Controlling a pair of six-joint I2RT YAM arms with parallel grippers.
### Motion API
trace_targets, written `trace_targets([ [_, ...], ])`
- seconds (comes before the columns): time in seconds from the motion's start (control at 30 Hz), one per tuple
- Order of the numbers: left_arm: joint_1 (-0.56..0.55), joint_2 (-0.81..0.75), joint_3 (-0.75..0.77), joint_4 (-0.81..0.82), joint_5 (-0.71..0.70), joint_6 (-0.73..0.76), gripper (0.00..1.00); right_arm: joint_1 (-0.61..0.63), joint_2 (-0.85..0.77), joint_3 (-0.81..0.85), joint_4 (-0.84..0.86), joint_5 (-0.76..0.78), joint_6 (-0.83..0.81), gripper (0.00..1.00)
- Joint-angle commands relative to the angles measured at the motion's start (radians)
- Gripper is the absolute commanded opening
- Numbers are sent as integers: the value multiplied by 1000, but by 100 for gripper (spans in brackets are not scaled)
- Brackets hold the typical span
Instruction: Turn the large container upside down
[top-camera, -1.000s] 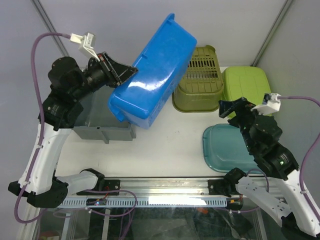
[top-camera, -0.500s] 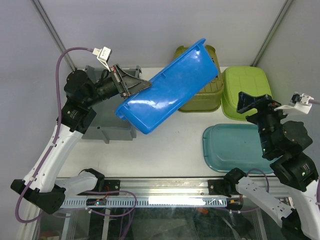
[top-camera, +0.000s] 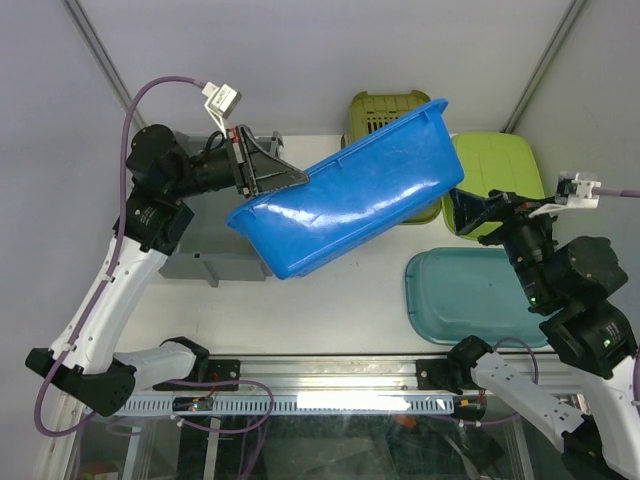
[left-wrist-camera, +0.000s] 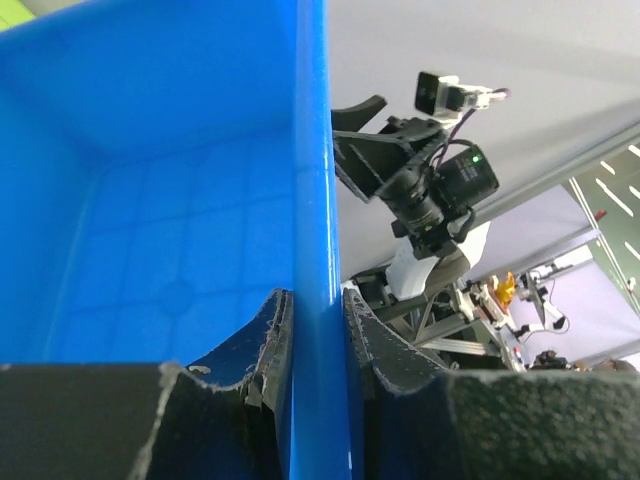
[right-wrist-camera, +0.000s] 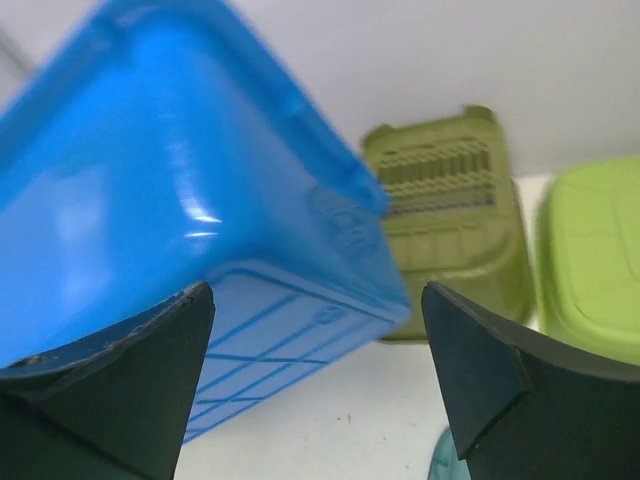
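Observation:
It's too early to close my right gripper, because the blue tub is tilted and its ribbed bottom side (right-wrist-camera: 290, 335) faces that gripper. I should next make the tub level, then grab its long rim (top-camera: 378, 141).
The large container (top-camera: 350, 200) is a big blue plastic tub, held off the table and tilted, its left end lower in the top view. My left gripper (top-camera: 290, 178) is shut on the tub's rim at that left end. In the left wrist view the blue rim (left-wrist-camera: 312, 200) runs straight between my fingers (left-wrist-camera: 268, 345), with the tub's inside on the left. My right gripper (top-camera: 465, 210) stands open just off the tub's right end, touching nothing. The right wrist view shows the tub's ribbed underside (right-wrist-camera: 200, 200) ahead of the wide-apart gripper (right-wrist-camera: 315, 330).
Behind the tub stands an olive slotted basket (top-camera: 385, 105), with a lime-green upturned tub (top-camera: 495, 170) to its right. A teal basin (top-camera: 460, 295) lies bottom-up at the near right. A grey bin (top-camera: 200, 250) sits under my left arm. A metal rail (top-camera: 320, 400) lines the near edge.
The blue tub has swung from steeply upright to lying nearly across the table, its far end moving right. My left wrist turned with it. My right gripper rose toward the tub's right end.

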Motion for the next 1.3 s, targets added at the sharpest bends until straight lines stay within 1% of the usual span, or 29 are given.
trace_targets([
  [0.0, -6, -12, 92, 58, 112, 63, 0, -1, 19, 119, 116, -424, -152, 90],
  [0.03, -6, -16, 86, 30, 105, 98, 0, 0, 25, 141, 115, -477, -171, 92],
  [0.1, -7, -42, 44, 17, 70, 118, 0, 0, 32, 175, 114, -559, -202, 94],
  [0.17, -9, -70, -4, 17, 34, 136, 0, -1, 33, 183, 117, -626, -237, 96],
  [0.23, -9, -77, -20, -20, 14, 160, 0, -1, 32, 176, 127, -682, -263, 96],
  [0.3, -9, -52, -8, -67, 55, 154, 0, -1, 40, 173, 121, -719, -282, 96],
  [0.37, -12, -23, -7, -79, 111, 123, 0, -1, 63, 175, 98, -756, -304, 97],
  [0.5, -18, -25, -47, -85, 138, 113, 0, -1, 124, 186, 24, -872, -354, 98],
  [0.57, -20, -34, -70, -92, 153, 127, 0, -1, 148, 186, 1, -904, -363, 98],
  [0.63, -20, -40, -89, -117, 164, 149, 0, -1, 154, 167, 9, -935, -368, 98],
  [0.83, -43, -49, -138, -159, 172, 159, 0, -1, 105, 98, 123, -1059, -369, 97],
  [0.93, -67, -47, -120, -162, 157, 161, 0, -1, 78, 92, 167, -1078, -365, 97],
  [1.03, -104, -33, -90, -162, 145, 165, 0, -1, 57, 92, 168, -1051, -391, 97],
  [1.17, -180, -4, -52, -163, 117, 180, 0, -1, 66, 110, 75, -1009, -466, 97],
  [1.27, -226, 16, -28, -163, 92, 179, 0, 0, 109, 153, -55, -1042, -517, 95],
])
